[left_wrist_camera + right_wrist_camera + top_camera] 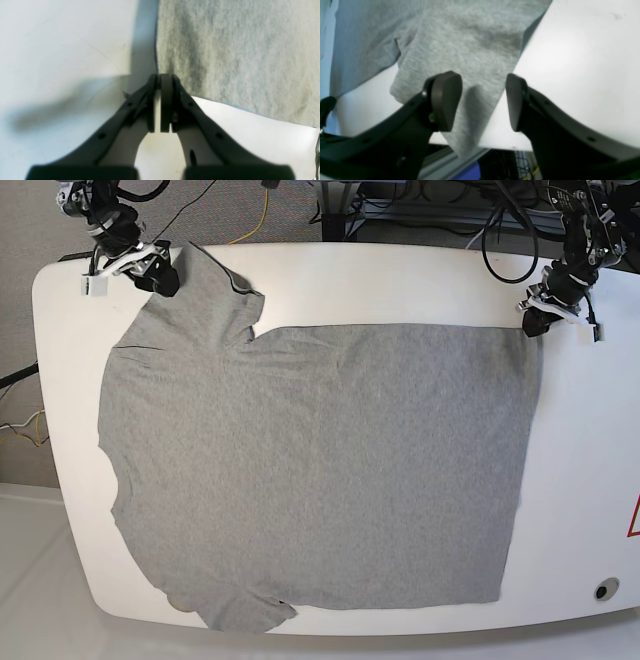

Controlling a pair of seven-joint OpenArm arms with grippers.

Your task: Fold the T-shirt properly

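Next, I push the sleeve's outer edge point(496, 101) inward with my right gripper and pinch the gathered cloth, because the sleeve point(207, 292) is lying flat under my right gripper's open fingers.
The grey T-shirt point(320, 470) lies spread flat on the white table point(400, 280), collar side to the left and hem to the right. My left gripper point(533, 320) is at the hem's far corner. In the left wrist view it point(162, 77) is shut with its tips right at the cloth's point(237, 50) corner; whether fabric is pinched is not visible. My right gripper point(165, 277) hovers over the far sleeve. Its fingers point(445, 100) stand open on either side of the sleeve tip point(470, 45), which hangs past the table edge.
Cables and stands crowd the floor behind the table point(420, 200). A metal frame rail point(440, 165) runs under the table edge below the right gripper. A small round hole point(603, 589) and a red mark point(632, 515) sit near the table's right side.
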